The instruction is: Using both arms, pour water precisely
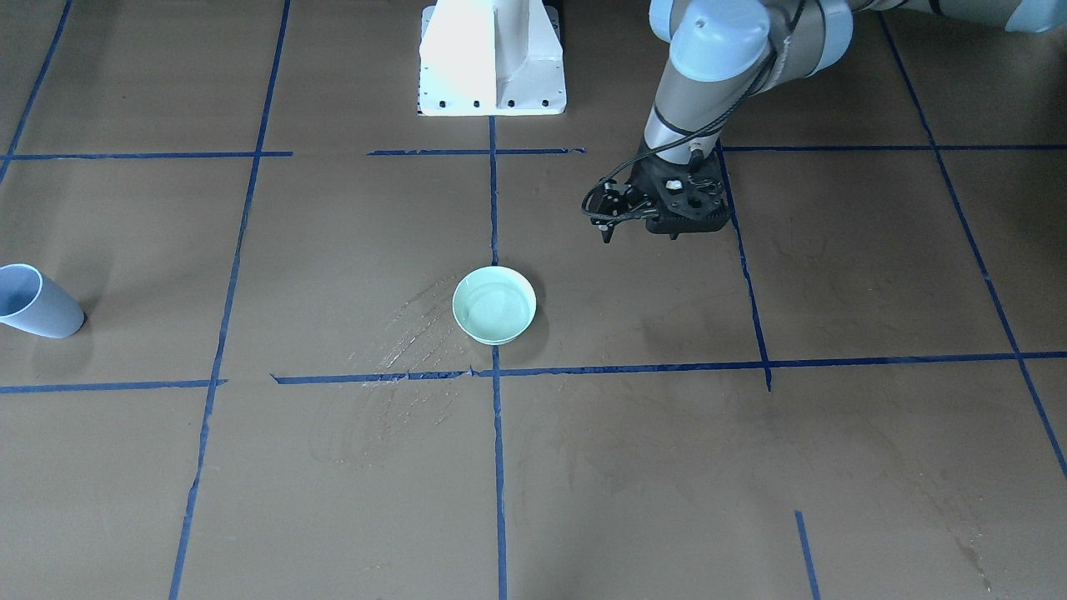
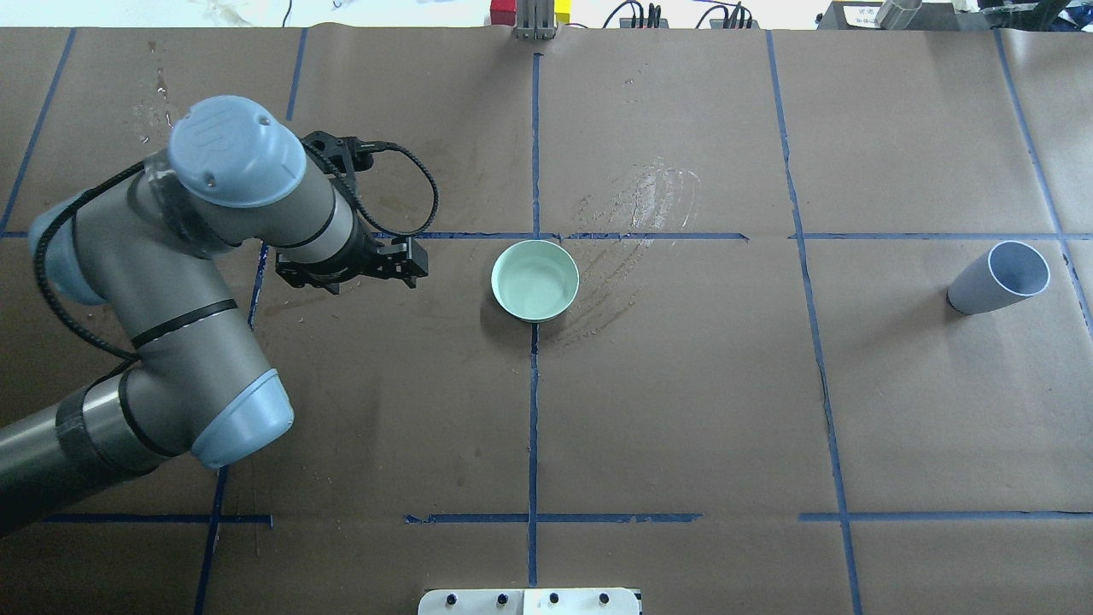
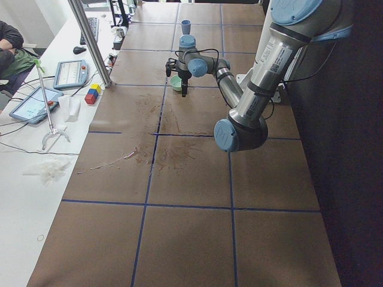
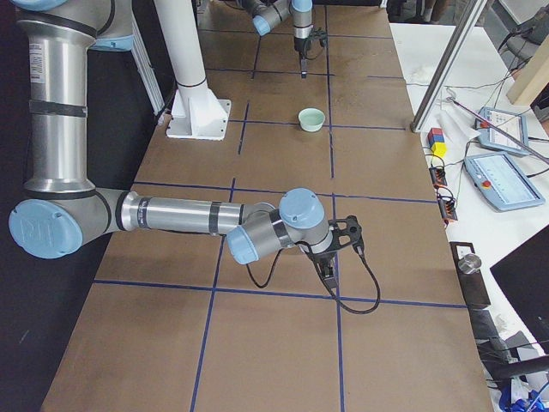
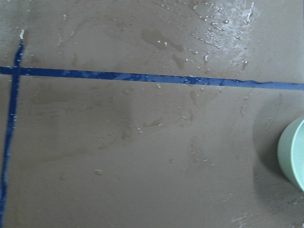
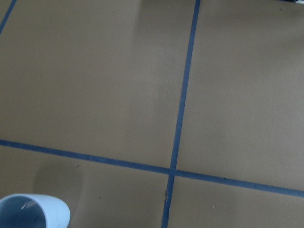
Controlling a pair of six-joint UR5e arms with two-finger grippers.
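The robot should expect an unbroken part of the tape hidden underneath when it lifts the mint-green bowl [image 1: 494, 306], because the blue tape line [image 1: 494, 248] goes in and comes out under the bowl in line.
A mint-green bowl [image 1: 493, 304] with a little water stands at the table's middle; it also shows in the overhead view [image 2: 535, 279] and at the right edge of the left wrist view [image 5: 294, 154]. My left gripper [image 1: 658, 233] hangs well above the table beside the bowl, apart from it, in the overhead view [image 2: 408, 272] to the bowl's left. Its fingers are spread wide open and it holds nothing. A pale blue cup [image 2: 999, 278] stands far right, also in the right wrist view [image 6: 31, 211]. My right gripper [image 4: 328, 275] shows only in the exterior right view; it is wide open and empty, well above the table.
The white pedestal base [image 1: 492, 58] stands at the robot's side. Wet smears [image 2: 640, 205] lie on the brown paper beyond the bowl. A side bench with tablets and coloured blocks [image 3: 93, 94] and a metal post [image 3: 90, 42] runs along the far edge.
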